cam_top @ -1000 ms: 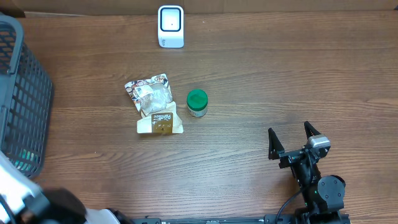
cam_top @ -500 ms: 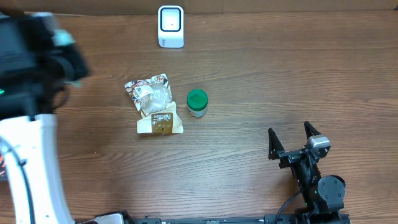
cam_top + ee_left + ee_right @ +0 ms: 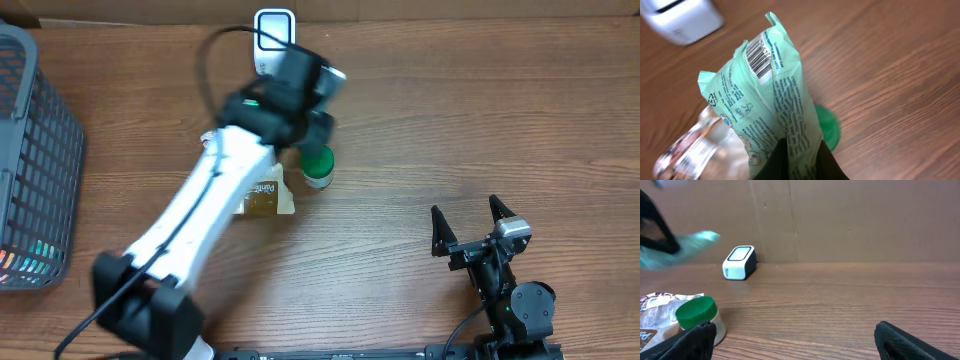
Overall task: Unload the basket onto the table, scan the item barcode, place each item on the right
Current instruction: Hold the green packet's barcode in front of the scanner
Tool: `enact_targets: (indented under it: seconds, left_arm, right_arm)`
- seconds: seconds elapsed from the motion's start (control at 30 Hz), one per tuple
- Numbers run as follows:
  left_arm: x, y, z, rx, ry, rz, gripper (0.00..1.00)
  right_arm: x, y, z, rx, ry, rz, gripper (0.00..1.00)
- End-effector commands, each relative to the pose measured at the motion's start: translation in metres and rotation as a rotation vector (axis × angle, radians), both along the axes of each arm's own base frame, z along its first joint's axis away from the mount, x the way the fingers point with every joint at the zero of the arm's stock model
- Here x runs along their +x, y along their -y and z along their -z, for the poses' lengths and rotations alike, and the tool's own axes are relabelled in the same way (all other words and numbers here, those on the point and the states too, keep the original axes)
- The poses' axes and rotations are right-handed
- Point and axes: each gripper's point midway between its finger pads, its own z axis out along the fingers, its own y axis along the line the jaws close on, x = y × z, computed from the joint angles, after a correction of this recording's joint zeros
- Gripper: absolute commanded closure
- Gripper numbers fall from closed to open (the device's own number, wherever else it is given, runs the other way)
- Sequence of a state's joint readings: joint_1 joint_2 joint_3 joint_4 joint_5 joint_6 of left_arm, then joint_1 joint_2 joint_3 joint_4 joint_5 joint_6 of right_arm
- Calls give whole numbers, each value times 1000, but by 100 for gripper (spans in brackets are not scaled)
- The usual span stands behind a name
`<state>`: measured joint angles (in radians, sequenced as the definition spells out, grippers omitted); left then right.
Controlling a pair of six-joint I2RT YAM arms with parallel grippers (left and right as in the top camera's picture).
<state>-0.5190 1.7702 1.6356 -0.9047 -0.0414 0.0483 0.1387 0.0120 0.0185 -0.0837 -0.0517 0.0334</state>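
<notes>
The wood (image 3: 371,181) beyond the green-lidded jar is free for the pale green packet (image 3: 762,97), so my left gripper should keep going past the jar and let go of the packet there.
A pale green packet (image 3: 775,100) is pinched at its lower end by my left gripper (image 3: 800,152), which is shut on it. Its barcode (image 3: 759,54) shows near the top edge, facing the wrist camera. The white scanner (image 3: 274,25) stands at the table's back edge, and the left arm reaches up to just in front of it, the gripper (image 3: 320,125) blurred above the jar. In the right wrist view the packet (image 3: 692,244) is a blurred green shape to the left of the scanner (image 3: 739,262). My right gripper (image 3: 468,228) rests open at the front right, holding nothing.
A green-lidded jar (image 3: 318,167) stands mid-table under the left gripper. Beside it lies a crinkled snack bag (image 3: 265,197), partly covered by the arm. A grey-blue plastic basket (image 3: 30,170) holds the left edge. A cardboard wall runs along the back.
The left arm has swung from the basket side at the left across to the middle, and is still moving above the jar in front of the scanner. The right arm has not moved.
</notes>
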Motion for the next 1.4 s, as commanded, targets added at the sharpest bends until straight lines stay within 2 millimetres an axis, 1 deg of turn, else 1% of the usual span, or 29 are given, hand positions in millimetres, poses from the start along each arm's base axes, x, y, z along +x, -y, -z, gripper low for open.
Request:
enact_targets:
  seconds: [0.0,0.07,0.13,0.17,0.37,0.53,0.7,0.77,0.83,0.97,1.17,1.37]
  left_arm:
    - [1,17,14,89,37,37,96]
    - [-2,32,26,74,17,21,96]
    - [-6,43,37,47,-16,-30,96]
    - [-7,45,40,30,-29,-62,96]
    - [-10,52,53,-66,-99,-264,96]
    - [-10,55,58,-118,-131,-353,96]
    - [-11,74,62,-186,-172,-311,96]
    - [-11,77,65,-196,-179,-303,96]
    - [-11,79,67,-190,-181,-295,96]
    - [-17,85,69,-159,-173,-221,96]
    - [-26,103,67,-120,-130,-74,96]
    - [-29,110,71,-114,-128,-49,95]
  right_arm:
    - [0,2,2,5,1,9,0]
    - [0,2,2,5,1,9,0]
    - [0,2,2,5,1,9,0]
    - [0,2,2,5,2,9,0]
    - [0,2,2,5,1,9,0]
    - [0,2,2,5,2,9,0]
    - [0,2,2,5,1,9,0]
    - [0,2,2,5,1,9,0]
    - [0,2,2,5,1,9,0]
    - [0,2,2,5,2,9,0]
    - [0,2,2,5,1,9,0]
    - [0,2,2,5,2,9,0]
